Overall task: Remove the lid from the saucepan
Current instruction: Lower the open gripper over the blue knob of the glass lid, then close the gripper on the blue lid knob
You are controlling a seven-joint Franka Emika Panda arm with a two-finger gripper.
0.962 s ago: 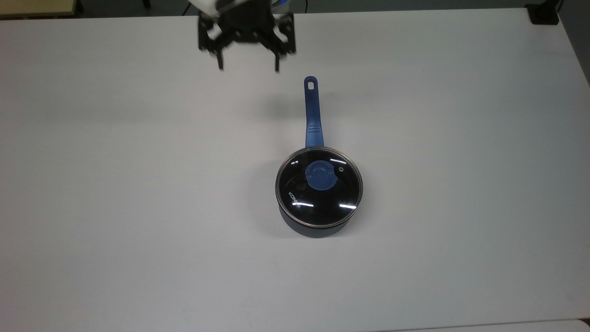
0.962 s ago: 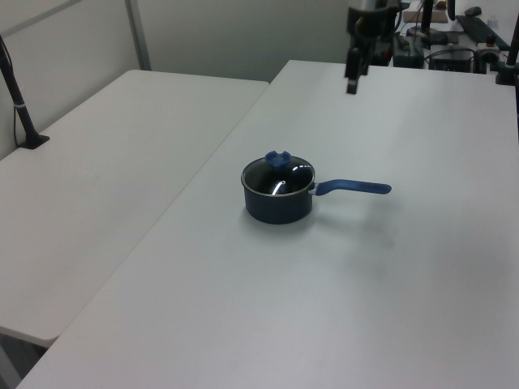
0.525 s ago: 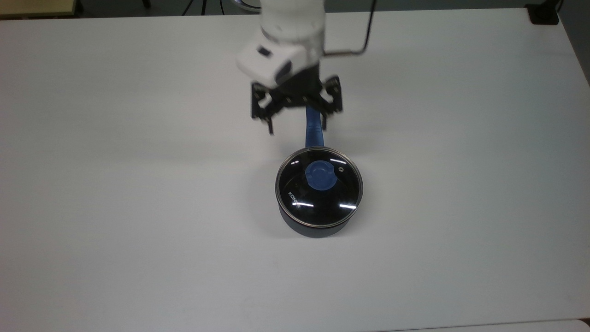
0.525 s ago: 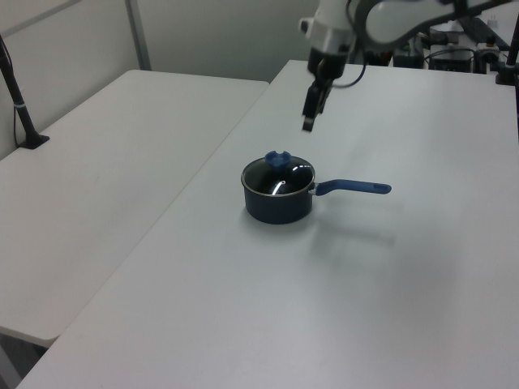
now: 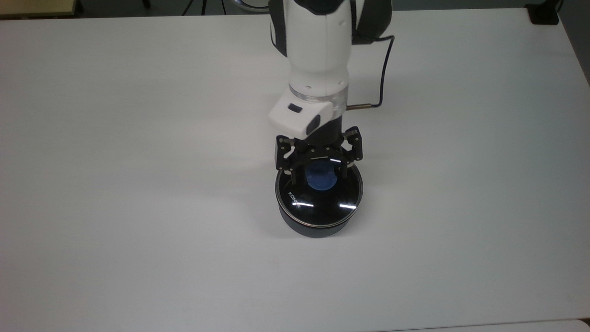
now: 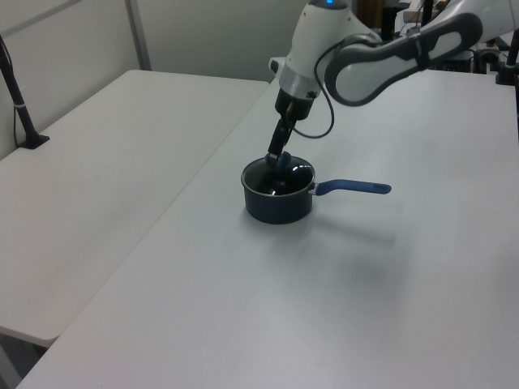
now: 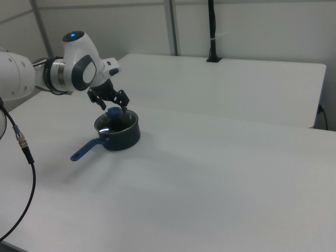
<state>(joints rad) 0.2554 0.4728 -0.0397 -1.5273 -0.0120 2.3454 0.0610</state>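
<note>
I expect the glass lid (image 6: 298, 175) to come away and leave the saucepan standing when I raise the blue knob, because the lid just sits on the saucepan's rim (image 6: 278, 195).
The saucepan (image 5: 315, 227) stands mid-table, dark blue-grey, with the glass lid (image 5: 319, 203) seated on it. The lid's blue knob (image 5: 321, 178) shows between the fingers of my gripper (image 5: 319, 173), which is open and straddles the knob from above, one finger at each side. In the top view the arm hides the pan's handle. The blue handle (image 6: 353, 187) points to the left view's right from the saucepan (image 6: 277, 207), and my gripper (image 6: 276, 154) reaches down onto the lid. In the right view the gripper (image 7: 112, 108) sits over the saucepan (image 7: 121, 137).
The white table (image 5: 138, 184) stretches wide around the pan. A second table (image 6: 105, 162) adjoins at the left view's left, with a black clamped pole (image 6: 19, 105). A cable (image 5: 383, 69) hangs off the arm. A black clamp (image 5: 544, 14) sits at the top view's far right corner.
The arm came from the table's far edge, passed over the handle and dropped onto the lid, so the open fingers now flank the knob. Pan and lid have not moved.
</note>
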